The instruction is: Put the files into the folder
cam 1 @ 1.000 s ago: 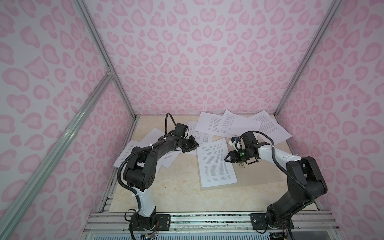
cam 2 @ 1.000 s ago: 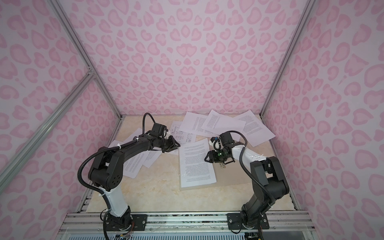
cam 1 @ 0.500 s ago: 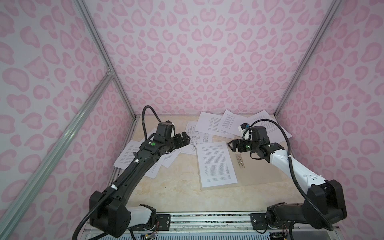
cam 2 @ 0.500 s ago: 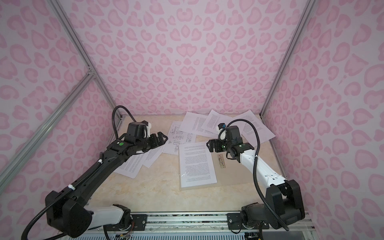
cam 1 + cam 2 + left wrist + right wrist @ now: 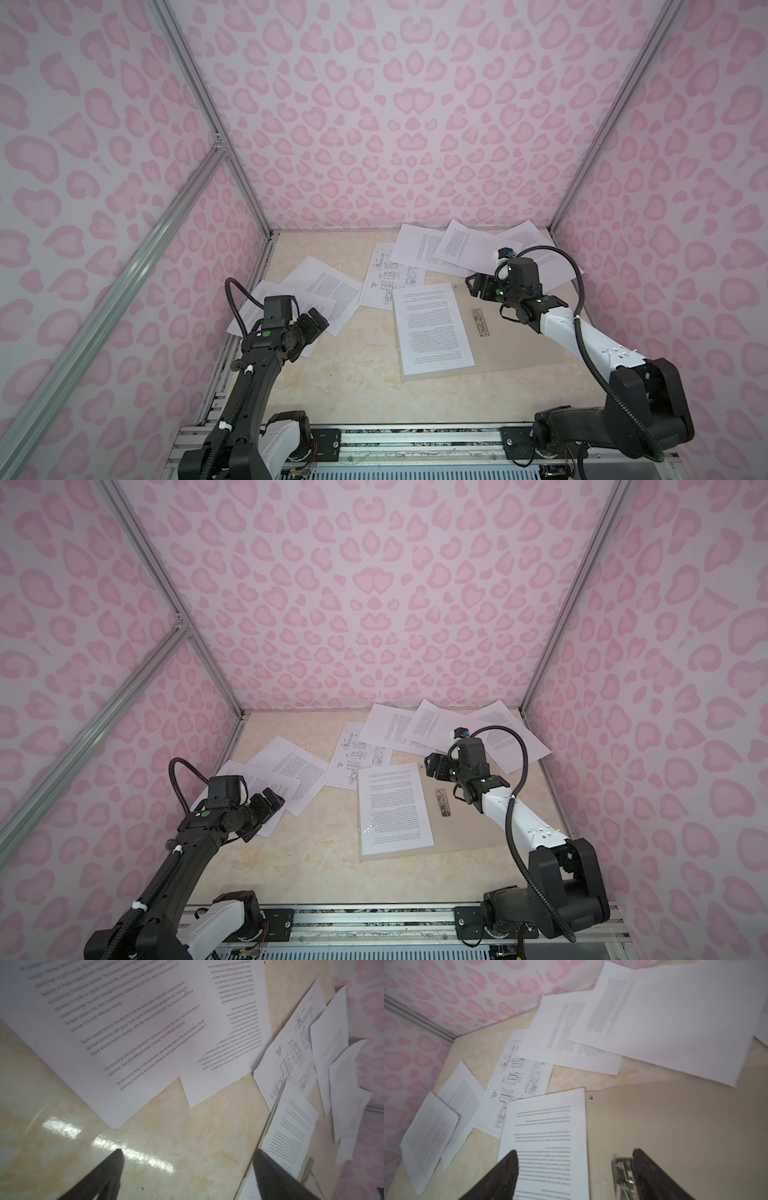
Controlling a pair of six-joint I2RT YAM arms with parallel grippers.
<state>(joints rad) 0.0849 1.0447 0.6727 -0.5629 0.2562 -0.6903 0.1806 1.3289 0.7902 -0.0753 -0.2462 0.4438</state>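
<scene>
The upper text sheet lies partly over another sheet [image 5: 328, 303] near my left gripper, so my left gripper should move left to the upper text sheet's free edge near the side wall and pinch it there.
The beige folder [image 5: 519, 345] lies open on the table, its metal clip [image 5: 481, 321] along the spine. One printed file [image 5: 432, 328] rests on its left half. Other files lie loose: text sheets [image 5: 328, 286] at the left, a drawing sheet [image 5: 390, 278] in the middle, more sheets [image 5: 457, 249] at the back. My left gripper [image 5: 318, 322] hovers open over the near corner of the left sheets. In the left wrist view it [image 5: 189, 1153] stands over bare table. My right gripper [image 5: 473, 286] is open above the folder's far edge, straddling the file [image 5: 548, 1136] and clip [image 5: 622, 1172].
Pink patterned walls with aluminium posts [image 5: 249, 195] enclose the marble table [image 5: 353, 395] on three sides. A metal rail [image 5: 415, 436] with both arm bases runs along the front edge. Back sheets [image 5: 507, 737] reach the right wall.
Both grippers have opened wide. The left gripper has drawn back from the drawing sheet toward the front left. The right gripper has shifted from the folder's middle toward its far edge.
</scene>
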